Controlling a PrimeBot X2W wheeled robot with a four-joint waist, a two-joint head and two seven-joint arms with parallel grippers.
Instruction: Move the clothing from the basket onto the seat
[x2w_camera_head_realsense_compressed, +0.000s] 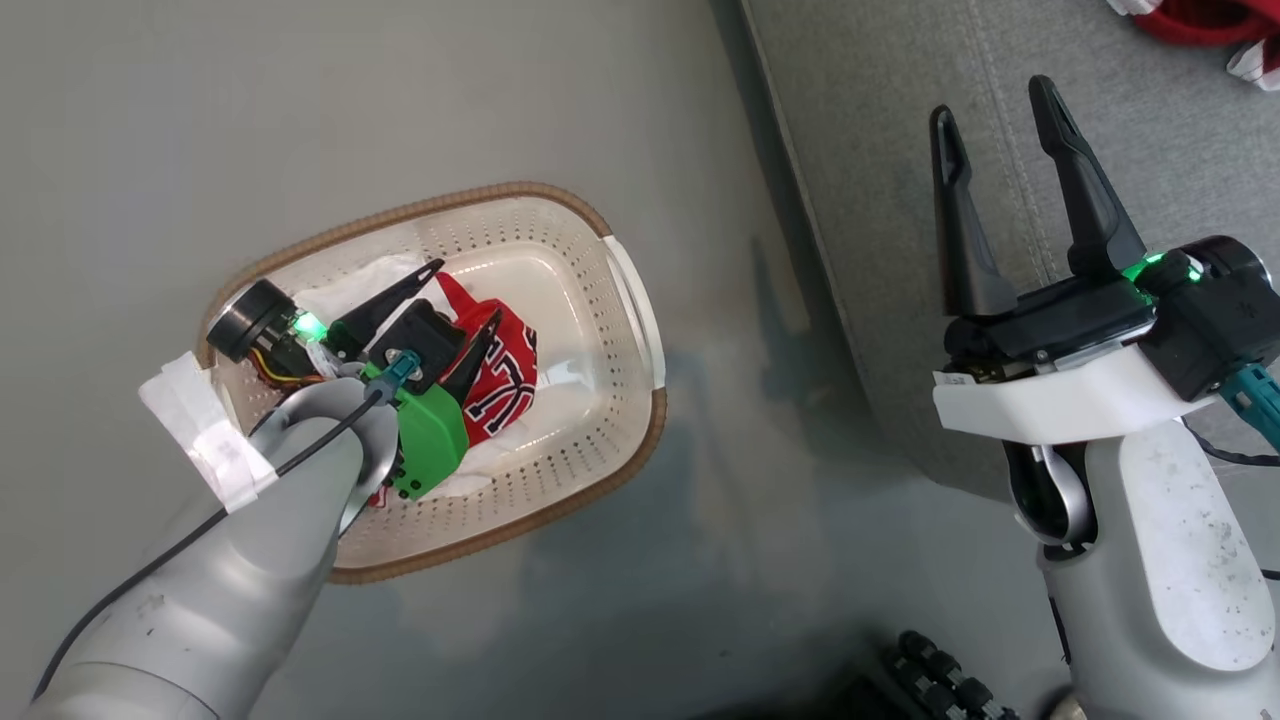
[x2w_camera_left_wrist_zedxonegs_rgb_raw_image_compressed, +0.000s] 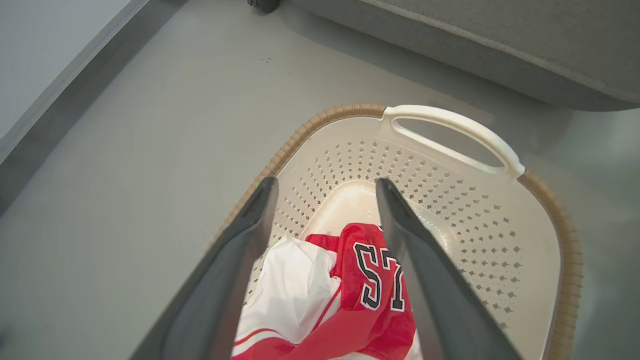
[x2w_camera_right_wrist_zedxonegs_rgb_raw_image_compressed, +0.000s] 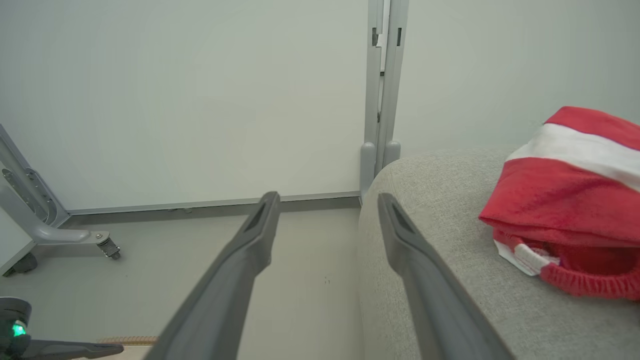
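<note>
My gripper will bring the whole red-and-white jersey (x2w_camera_head_realsense_compressed: 501, 372) up together when it lifts, leaving the basket empty, because white cloth meets red along a striped trim (x2w_camera_left_wrist_zedxonegs_rgb_raw_image_compressed: 327, 309).
The cream basket (x2w_camera_head_realsense_compressed: 480, 195) stands on the grey floor, left of the seat (x2w_camera_head_realsense_compressed: 900, 150). In it lies the red-and-white jersey (x2w_camera_head_realsense_compressed: 505, 385) with black-and-white lettering. My left gripper (x2w_camera_head_realsense_compressed: 467, 289) reaches down into the basket, open, with its fingers on either side of the jersey (x2w_camera_left_wrist_zedxonegs_rgb_raw_image_compressed: 372, 280). In the left wrist view the gripper (x2w_camera_left_wrist_zedxonegs_rgb_raw_image_compressed: 326, 182) points toward the basket's white handle (x2w_camera_left_wrist_zedxonegs_rgb_raw_image_compressed: 450, 122). My right gripper (x2w_camera_head_realsense_compressed: 990, 96) hovers open and holding nothing over the seat's near edge. The striped garment (x2w_camera_right_wrist_zedxonegs_rgb_raw_image_compressed: 565, 200) lies bunched on the seat (x2w_camera_right_wrist_zedxonegs_rgb_raw_image_compressed: 450, 200), right of that gripper (x2w_camera_right_wrist_zedxonegs_rgb_raw_image_compressed: 327, 195).
Grey floor surrounds the basket. A white wall with a vertical metal post (x2w_camera_right_wrist_zedxonegs_rgb_raw_image_compressed: 382, 100) stands beyond the seat's corner. A grey frame leg on a caster (x2w_camera_right_wrist_zedxonegs_rgb_raw_image_compressed: 75, 235) sits at the left by the wall. A dark part of my base (x2w_camera_head_realsense_compressed: 940, 680) shows at the bottom.
</note>
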